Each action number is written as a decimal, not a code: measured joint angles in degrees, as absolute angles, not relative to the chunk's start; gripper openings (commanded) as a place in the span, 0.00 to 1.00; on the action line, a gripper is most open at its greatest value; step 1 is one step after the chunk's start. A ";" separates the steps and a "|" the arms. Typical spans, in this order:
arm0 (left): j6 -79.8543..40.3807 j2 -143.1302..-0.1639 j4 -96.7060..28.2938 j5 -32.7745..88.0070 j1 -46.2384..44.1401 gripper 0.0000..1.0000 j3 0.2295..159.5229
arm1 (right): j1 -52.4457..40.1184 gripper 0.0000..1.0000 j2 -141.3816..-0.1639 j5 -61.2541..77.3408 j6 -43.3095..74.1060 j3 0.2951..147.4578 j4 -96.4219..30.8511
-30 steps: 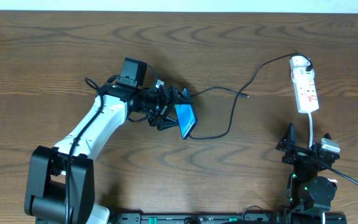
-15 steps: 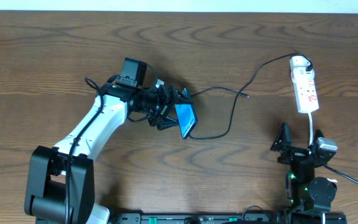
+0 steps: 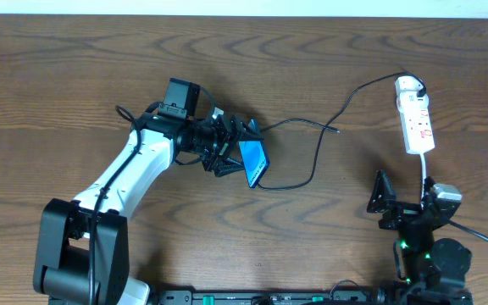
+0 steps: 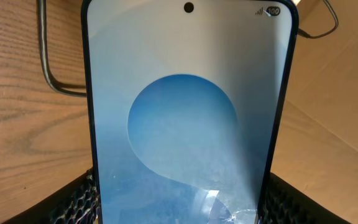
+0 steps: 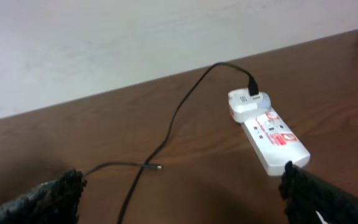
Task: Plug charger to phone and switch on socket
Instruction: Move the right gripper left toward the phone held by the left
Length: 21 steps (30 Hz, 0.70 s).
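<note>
The phone's bottom end point(image 4: 178, 213), where the charger goes, is inside the robot's left gripper, so the robot's right gripper should take the phone over before the robot plugs it in.
My left gripper point(image 3: 242, 154) is shut on the phone point(image 3: 253, 163), a cyan-screened handset held tilted above the table centre; it fills the left wrist view point(image 4: 188, 118). The charger cable point(image 3: 316, 152) is thin and black; it runs from its black plug in the rounded end of the socket point(image 3: 416, 113), loops past the phone, and its small tip point(image 3: 337, 130) lies loose on the wood. In the right wrist view I see the tip point(image 5: 158, 166), the cable point(image 5: 173, 124) and the socket point(image 5: 267, 130). My right gripper point(image 3: 401, 202) is open and empty near the front right edge.
The socket's white cord point(image 3: 424, 165) runs down toward my right arm's base. A pale wall point(image 5: 135, 37) stands behind the table's far edge.
My right gripper has swung a little to the left and stayed open near the front edge. The left arm, phone and cable have not moved.
</note>
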State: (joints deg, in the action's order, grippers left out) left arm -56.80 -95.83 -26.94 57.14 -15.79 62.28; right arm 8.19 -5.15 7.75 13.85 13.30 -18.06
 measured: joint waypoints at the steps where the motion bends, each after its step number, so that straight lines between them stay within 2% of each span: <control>1: -56.80 -95.83 -26.94 57.14 -15.79 0.70 62.28 | 8.19 0.99 -6.35 7.77 13.82 14.61 -18.65; 13: -56.80 -95.83 -26.79 57.14 -15.79 0.69 62.28 | 8.19 0.99 -28.84 11.31 15.79 32.21 -27.46; 21: -56.80 -95.83 -26.76 57.12 -15.79 0.70 62.28 | 8.19 0.99 -37.10 32.56 16.56 36.60 -24.80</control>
